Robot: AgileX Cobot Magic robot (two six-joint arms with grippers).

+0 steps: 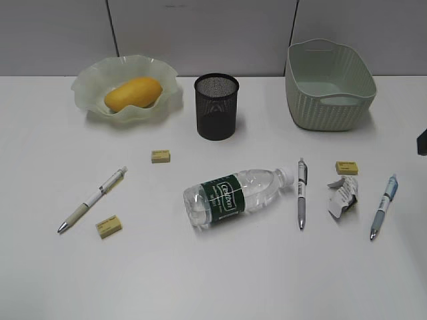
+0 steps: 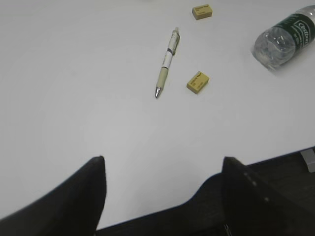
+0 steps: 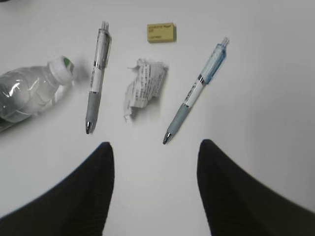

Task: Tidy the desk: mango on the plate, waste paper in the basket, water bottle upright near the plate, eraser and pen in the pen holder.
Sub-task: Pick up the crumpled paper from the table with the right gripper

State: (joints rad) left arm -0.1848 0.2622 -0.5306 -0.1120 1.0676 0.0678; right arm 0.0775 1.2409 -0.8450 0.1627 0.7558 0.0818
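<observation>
I expect the waste paper (image 1: 343,197) to squeeze narrow and its loose end to spread out when I lift it, because ragged edges (image 1: 349,181) stick out from the loose crumple.
The mango (image 1: 133,93) lies in the wavy pale green plate (image 1: 90,77) at the back left. The pen holder (image 1: 216,107) stands beside it, the basket (image 1: 328,83) at the back right. The water bottle (image 1: 235,195) lies on its side mid-desk. The waste paper (image 1: 343,196) (image 3: 141,87) lies between a grey pen (image 1: 301,193) (image 3: 97,76) and a blue pen (image 1: 383,206) (image 3: 196,96). A cream pen (image 1: 92,199) (image 2: 166,61) lies left. Three yellow erasers (image 1: 161,156) (image 1: 109,226) (image 1: 347,167) are scattered. My left gripper (image 2: 162,164) and right gripper (image 3: 155,150) are open and empty.
The desk's front edge (image 2: 275,156) shows in the left wrist view near the left gripper. A dark part (image 1: 422,142) shows at the right edge of the exterior view. A grey wall stands behind the desk.
</observation>
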